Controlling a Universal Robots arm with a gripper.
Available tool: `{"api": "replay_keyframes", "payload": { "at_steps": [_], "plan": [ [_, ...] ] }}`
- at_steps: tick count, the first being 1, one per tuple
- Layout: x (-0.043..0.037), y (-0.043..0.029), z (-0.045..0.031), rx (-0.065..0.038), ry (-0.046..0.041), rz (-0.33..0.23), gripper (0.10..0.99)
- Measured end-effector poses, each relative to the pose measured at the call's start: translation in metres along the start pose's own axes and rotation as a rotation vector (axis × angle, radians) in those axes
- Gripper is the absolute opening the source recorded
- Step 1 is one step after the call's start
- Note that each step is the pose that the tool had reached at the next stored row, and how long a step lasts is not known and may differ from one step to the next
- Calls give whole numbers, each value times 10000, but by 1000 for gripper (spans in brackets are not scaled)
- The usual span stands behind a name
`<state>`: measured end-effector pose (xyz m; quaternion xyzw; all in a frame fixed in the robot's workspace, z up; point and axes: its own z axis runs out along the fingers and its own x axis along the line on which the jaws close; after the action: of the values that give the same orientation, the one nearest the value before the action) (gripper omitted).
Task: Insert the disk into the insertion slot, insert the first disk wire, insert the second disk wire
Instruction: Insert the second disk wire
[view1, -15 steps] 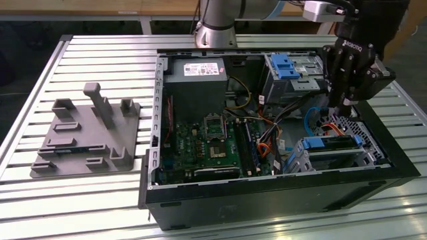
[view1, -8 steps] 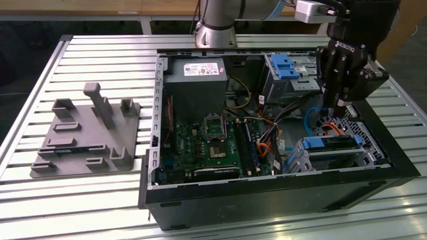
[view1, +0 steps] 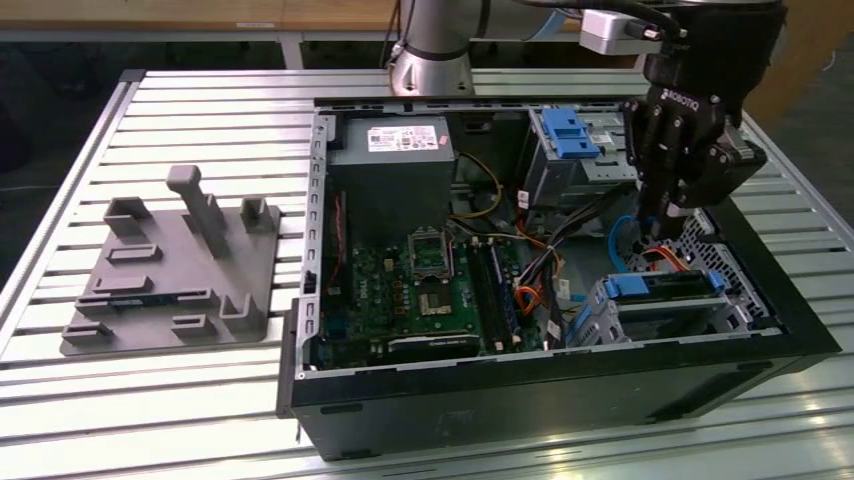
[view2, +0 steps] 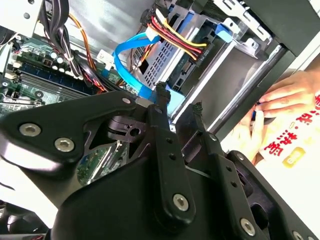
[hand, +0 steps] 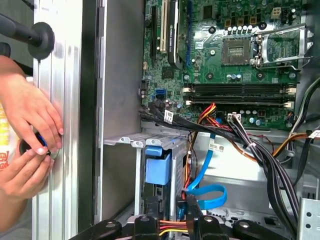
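Observation:
The second disk wire (hand: 203, 167) bends outward in a wide slack loop (hand: 219, 194), so it will still be curved when it reaches the disk as the gripper pushes the wire's plug in.
The disk (view1: 663, 290) in its blue carrier (hand: 157, 170) sits inside the insertion slot (view1: 727, 270), the perforated grey cage at the case's corner on the exterior view's right. The first disk wire (view2: 180, 42), an orange, red and black bundle, ends in a black plug (view2: 200, 55) against the disk's end. The second disk wire (view2: 131, 50), a light-blue flat cable, loops down, and its end lies against one of the fingers (view2: 162, 115). My gripper (view1: 663, 232) hangs just above the cage, open, with nothing between its fingertips.
The open computer case holds a green motherboard (view1: 414, 290), a power supply (view1: 394, 150) and a grey bay with a blue latch (view1: 574, 135). A grey fixture with pegs (view1: 174, 270) lies on the slatted table. A person's hands (hand: 25, 125) work outside the case wall.

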<state>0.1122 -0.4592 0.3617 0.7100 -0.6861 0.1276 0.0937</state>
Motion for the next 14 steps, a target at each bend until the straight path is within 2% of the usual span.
{"api": "replay_keyframes", "payload": {
  "at_steps": [10, 12, 13, 14],
  "plan": [
    [-17, -3, 27, -13, 26, -9, 357],
    [-17, -11, 30, -19, 24, -9, 337],
    [-18, -16, 31, -21, 23, -9, 267],
    [-17, -20, 31, -24, 24, -9, 267]
  ]
}}
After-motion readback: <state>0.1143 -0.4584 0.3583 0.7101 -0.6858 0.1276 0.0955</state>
